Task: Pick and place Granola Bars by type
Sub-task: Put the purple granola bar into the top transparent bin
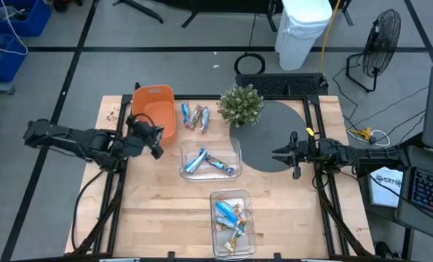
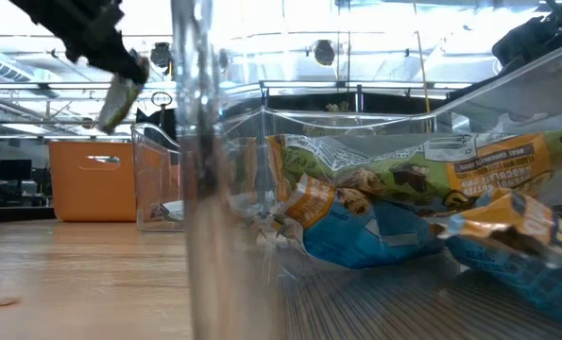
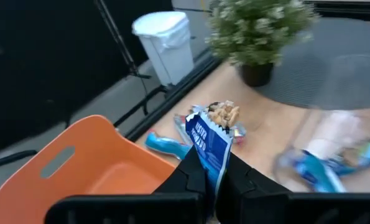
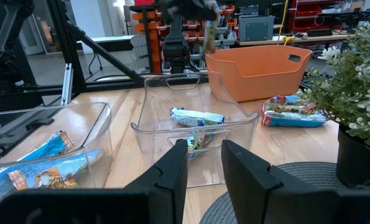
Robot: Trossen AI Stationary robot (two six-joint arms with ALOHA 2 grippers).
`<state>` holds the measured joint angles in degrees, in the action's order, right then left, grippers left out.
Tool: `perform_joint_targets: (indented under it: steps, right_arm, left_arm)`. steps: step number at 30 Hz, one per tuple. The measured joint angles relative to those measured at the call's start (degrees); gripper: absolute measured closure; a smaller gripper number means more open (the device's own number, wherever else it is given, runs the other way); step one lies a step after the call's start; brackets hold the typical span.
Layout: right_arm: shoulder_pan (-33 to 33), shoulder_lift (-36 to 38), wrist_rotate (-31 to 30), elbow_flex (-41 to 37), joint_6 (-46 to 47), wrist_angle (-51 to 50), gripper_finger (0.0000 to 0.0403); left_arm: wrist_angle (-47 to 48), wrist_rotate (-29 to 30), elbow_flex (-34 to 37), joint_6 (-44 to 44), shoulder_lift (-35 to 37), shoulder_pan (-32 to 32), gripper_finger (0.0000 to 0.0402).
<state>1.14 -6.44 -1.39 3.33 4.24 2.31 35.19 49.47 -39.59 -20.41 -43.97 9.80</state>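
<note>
The blue bar (image 3: 209, 142) is hanging next to the orange bin, while matching bars lie in the middle clear bin (image 1: 210, 159), so the robot's left gripper should swing outward and let go of it there.
My left gripper (image 1: 156, 145) is raised beside the near right corner of the orange bin (image 1: 156, 113) and is shut on a blue-and-silver granola bar (image 3: 209, 140). In the low view the bar (image 2: 117, 102) hangs under the fingers. A few loose bars (image 1: 194, 116) lie flat on the table between the orange bin and the plant. Blue bars (image 1: 205, 161) lie in the middle clear bin (image 1: 234, 149). Several gold and blue bars (image 1: 232, 218) lie in the near clear bin (image 1: 220, 196). My right gripper (image 1: 285, 154) is open and waits over the dark round mat (image 1: 271, 135). My left gripper pinches one end of the blue bar (image 3: 211, 163) between its two fingers (image 3: 191, 174). The rest of the wrapper sticks out past the fingertips. The fingers point down at a slant, and the bar (image 2: 117, 102) hangs tilted below them, lifted clear of table and bins.
A small potted plant (image 1: 241, 104) stands at the far edge of the mat. The orange bin has nothing in it in the left wrist view. Bare wood lies toward the table's near left. A white waste bin (image 1: 303, 29) and a fan (image 1: 380, 40) stand on the floor beyond the table.
</note>
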Motion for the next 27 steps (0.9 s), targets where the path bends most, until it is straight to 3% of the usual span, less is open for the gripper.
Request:
perform_joint_targets:
  steps: [5,12,27]
  right_arm:
    - [0.0,0.0,0.0,0.0,0.0,0.0,0.0314]
    - [0.0,0.0,0.0,0.0,0.0,0.0,0.0314]
    - [0.0,0.0,0.0,0.0,0.0,0.0,0.0314]
  left_arm:
    - [-13.4,-6.1,8.0,8.5,2.8,-7.3,0.0389]
    - [-28.1,-19.4,10.9,22.1,8.0,-12.3,0.0389]
    - [-35.9,-54.1,11.0,31.3,7.1,-17.6,0.0387]
